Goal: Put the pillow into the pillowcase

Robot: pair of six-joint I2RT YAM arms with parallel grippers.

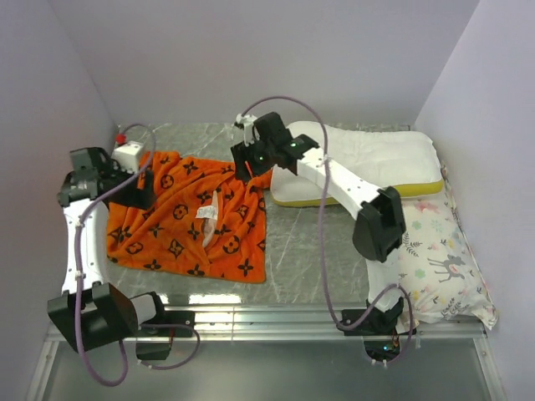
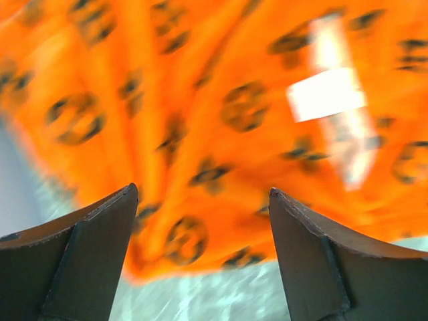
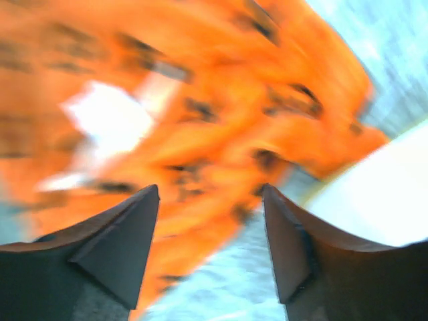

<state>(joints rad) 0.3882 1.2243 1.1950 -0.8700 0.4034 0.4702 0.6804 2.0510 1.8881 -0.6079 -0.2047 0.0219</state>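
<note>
I should pull back the opening's edge [image 1: 203,226] beside the white label with my left gripper before the pillow goes in, because the pillowcase's opening [image 1: 210,235] is a narrow slit.
The orange pillowcase [image 1: 188,219] with black marks lies crumpled on the table's left half, a white label near its middle. It fills the left wrist view [image 2: 200,127] and the right wrist view [image 3: 200,120], both blurred. The white pillow [image 1: 368,160] with a yellow band lies at the back right; its white edge shows in the right wrist view [image 3: 374,194]. My left gripper [image 1: 142,190] is open and empty over the case's left edge [image 2: 202,197]. My right gripper [image 1: 244,160] is open and empty over the case's far right corner [image 3: 210,194], beside the pillow.
A white pillow printed with deer and plants [image 1: 439,259] lies along the right wall. A small white camera with a red part [image 1: 128,153] sits on my left arm's wrist. A metal rail [image 1: 267,317] runs along the near edge. Walls close in on three sides.
</note>
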